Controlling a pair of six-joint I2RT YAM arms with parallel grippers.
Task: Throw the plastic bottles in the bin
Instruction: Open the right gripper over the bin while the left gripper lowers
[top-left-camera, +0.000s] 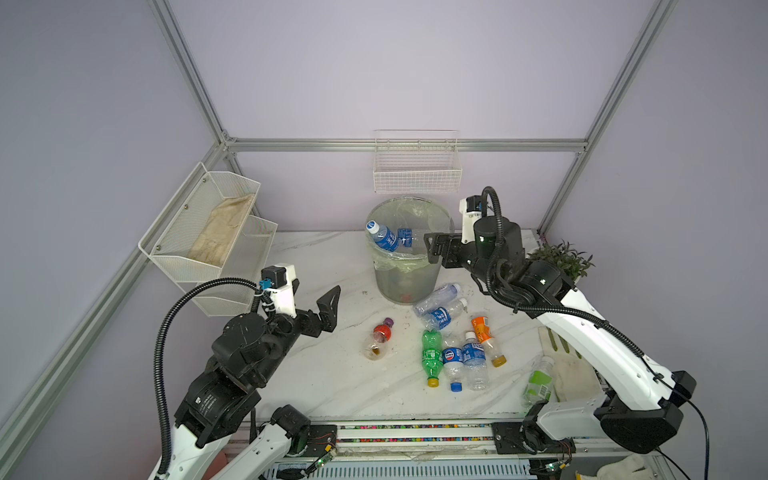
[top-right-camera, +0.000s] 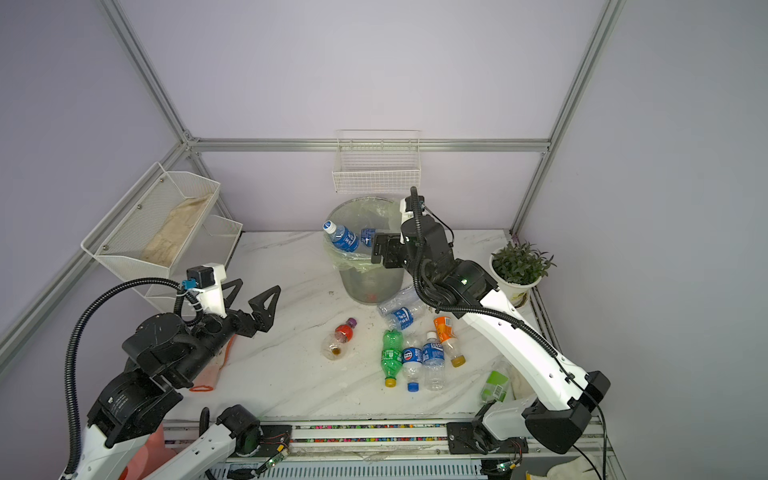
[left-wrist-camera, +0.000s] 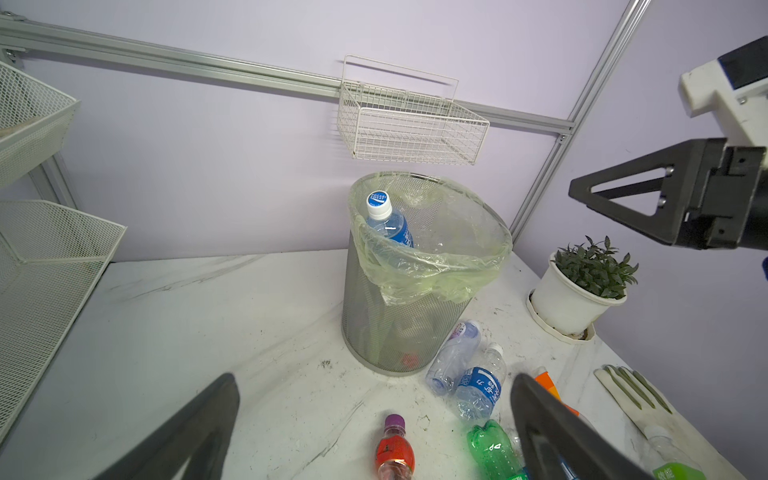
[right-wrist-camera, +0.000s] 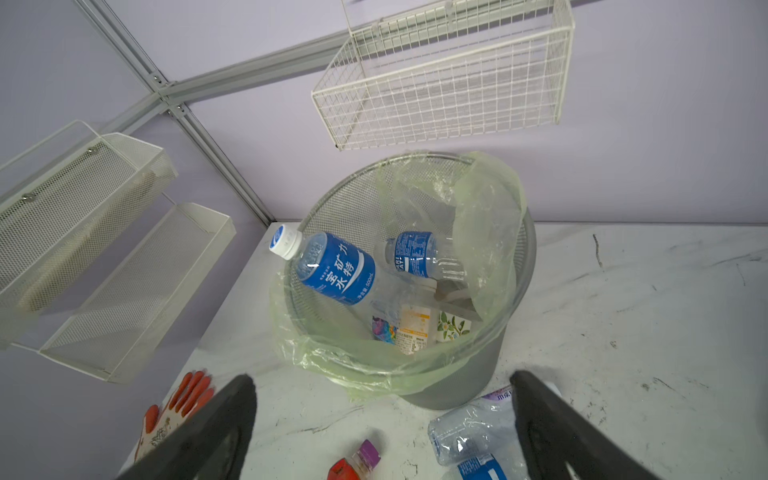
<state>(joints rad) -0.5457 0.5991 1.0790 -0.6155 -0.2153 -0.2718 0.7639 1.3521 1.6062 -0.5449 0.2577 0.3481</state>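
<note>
The red-labelled bottle (top-left-camera: 383, 330) lies apart from the green one, so my left gripper should keep going down with open fingers and close around the red-labelled bottle's clear body (top-left-camera: 373, 348).
The bin (top-left-camera: 403, 286) (left-wrist-camera: 386, 332), grey mesh with a pale-green bag, stands at the back of the table. A blue-labelled plastic bottle (top-left-camera: 384, 237) (right-wrist-camera: 332, 268) leans on its rim, and another (right-wrist-camera: 415, 253) lies deeper inside. My right gripper (top-left-camera: 432, 247) (right-wrist-camera: 382, 376) hovers open and empty at the bin's right rim. My left gripper (top-right-camera: 253, 289) (left-wrist-camera: 374, 378) is open and empty over the table's left part. In front of the bin lie several bottles: a red-labelled one (top-left-camera: 379, 338), four clear ones (top-left-camera: 440, 305), a green one (top-left-camera: 431, 357), an orange one (top-left-camera: 486, 338).
A white wire basket (top-left-camera: 417, 170) hangs on the back wall above the bin. White mesh shelves (top-left-camera: 208, 232) line the left wall. A potted plant (top-right-camera: 519, 266) stands at the back right. A white glove (top-left-camera: 573, 370) and an orange glove (top-right-camera: 212, 370) lie on the table.
</note>
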